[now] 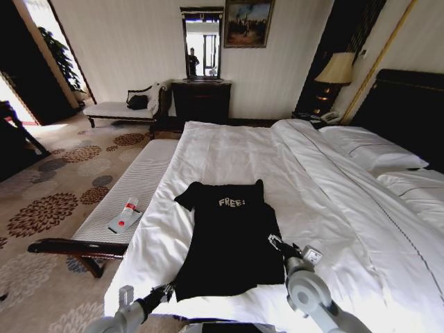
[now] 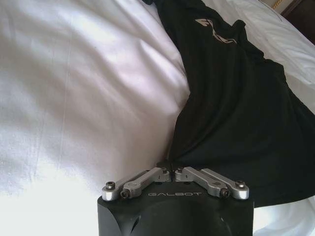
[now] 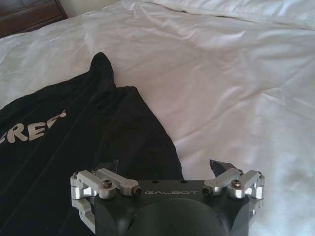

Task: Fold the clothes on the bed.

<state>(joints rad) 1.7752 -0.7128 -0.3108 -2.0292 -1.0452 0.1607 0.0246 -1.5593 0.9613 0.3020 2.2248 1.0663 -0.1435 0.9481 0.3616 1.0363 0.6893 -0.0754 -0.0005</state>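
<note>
The T-shirt (image 1: 230,239) will open out wider and its hem will become straight when the robot pulls the T-shirt's edge toward itself, because the near hem of the black T-shirt is stepped (image 1: 256,286).
The clothes are one black T-shirt (image 1: 229,236) with white "FREE" lettering, lying flat on the white sheet of the bed (image 1: 229,149), collar away from me. My left gripper (image 1: 166,290) is at the shirt's near left corner. In the left wrist view that gripper (image 2: 170,168) has its fingers together on the edge of the black shirt (image 2: 236,113). My right gripper (image 1: 276,241) sits at the shirt's right edge, about halfway along. In the right wrist view it (image 3: 162,169) is open, straddling the side edge of the shirt (image 3: 74,142), one fingertip (image 3: 219,168) over the sheet.
A long white-cushioned bench (image 1: 135,184) runs along the bed's left side, with a red-and-white tube (image 1: 127,211) on it. Pillows (image 1: 374,149) and a folded-back duvet lie to the right. Patterned carpet lies left of the bench; a dark dresser (image 1: 201,100) stands against the far wall.
</note>
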